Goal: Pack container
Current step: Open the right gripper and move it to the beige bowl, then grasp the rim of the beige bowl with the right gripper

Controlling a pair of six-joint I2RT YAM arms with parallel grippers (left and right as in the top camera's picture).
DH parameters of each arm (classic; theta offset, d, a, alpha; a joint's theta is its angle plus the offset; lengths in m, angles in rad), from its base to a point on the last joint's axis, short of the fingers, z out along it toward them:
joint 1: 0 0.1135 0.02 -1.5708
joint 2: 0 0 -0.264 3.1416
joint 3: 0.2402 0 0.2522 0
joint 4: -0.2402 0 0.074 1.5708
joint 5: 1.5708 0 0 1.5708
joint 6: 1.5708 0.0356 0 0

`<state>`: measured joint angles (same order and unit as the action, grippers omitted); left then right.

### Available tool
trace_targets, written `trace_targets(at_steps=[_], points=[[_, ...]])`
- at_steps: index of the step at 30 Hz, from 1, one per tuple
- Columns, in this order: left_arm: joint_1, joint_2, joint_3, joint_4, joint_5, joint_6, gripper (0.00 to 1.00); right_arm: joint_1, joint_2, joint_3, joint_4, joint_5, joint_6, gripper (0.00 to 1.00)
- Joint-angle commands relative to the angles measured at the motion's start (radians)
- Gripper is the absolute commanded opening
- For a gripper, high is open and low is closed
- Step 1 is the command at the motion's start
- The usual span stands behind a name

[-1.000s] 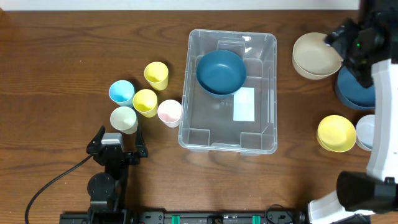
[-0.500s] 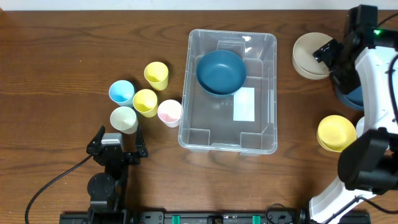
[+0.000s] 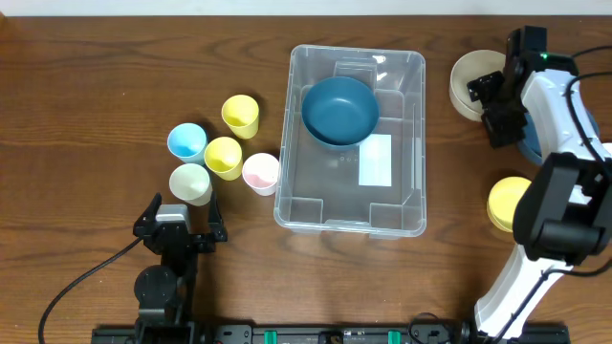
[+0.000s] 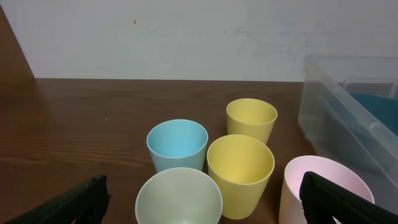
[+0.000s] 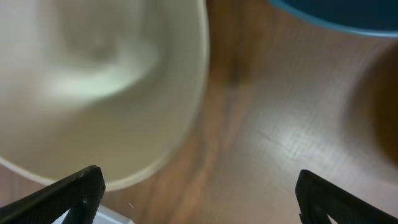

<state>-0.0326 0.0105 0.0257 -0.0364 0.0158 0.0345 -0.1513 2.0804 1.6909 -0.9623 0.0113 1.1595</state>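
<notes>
I should keep moving my right gripper in until it straddles the beige bowl's rim (image 5: 191,121), because its open fingers are lined up across the beige bowl's rim, clear of the blue bowl.
The clear container (image 3: 406,196) sits mid-table with a white label on its base and a dark blue bowl (image 3: 339,109) inside at the far end. My right gripper (image 3: 493,107) hangs open at the right edge of a beige bowl (image 3: 470,81), between it and another blue bowl (image 3: 532,145). In the right wrist view the beige bowl (image 5: 93,74) fills the upper left, and the open gripper (image 5: 199,198) has the bowl's rim and bare wood between its fingers. My left gripper (image 3: 180,222) rests open near the front edge, holding nothing. The container's wall (image 4: 348,112) shows in the left wrist view.
Several cups stand left of the container: two yellow (image 3: 241,115) (image 3: 223,157), a light blue (image 3: 187,141), a pale green (image 3: 190,182) and a pink (image 3: 260,172). A yellow bowl (image 3: 507,203) sits front right, partly behind the right arm.
The right arm has swung left and lowered its gripper to the beige bowl's right edge. The left arm, cups and container have not moved.
</notes>
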Motion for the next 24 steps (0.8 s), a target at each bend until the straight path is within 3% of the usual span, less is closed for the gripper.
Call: trace_targets(at_steps=[1, 12, 24], points=[[0.003, -0.004, -0.022, -0.033, -0.001, 0.014, 0.98, 0.009, 0.025, -0.006, 0.029, -0.004, 0.092, 0.99], [0.003, -0.004, -0.022, -0.033, -0.001, 0.014, 0.98, 0.008, 0.075, -0.006, 0.063, 0.03, 0.142, 0.99], [0.003, -0.003, -0.022, -0.033, -0.001, 0.014, 0.98, 0.008, 0.083, -0.006, 0.069, 0.043, 0.142, 0.8]])
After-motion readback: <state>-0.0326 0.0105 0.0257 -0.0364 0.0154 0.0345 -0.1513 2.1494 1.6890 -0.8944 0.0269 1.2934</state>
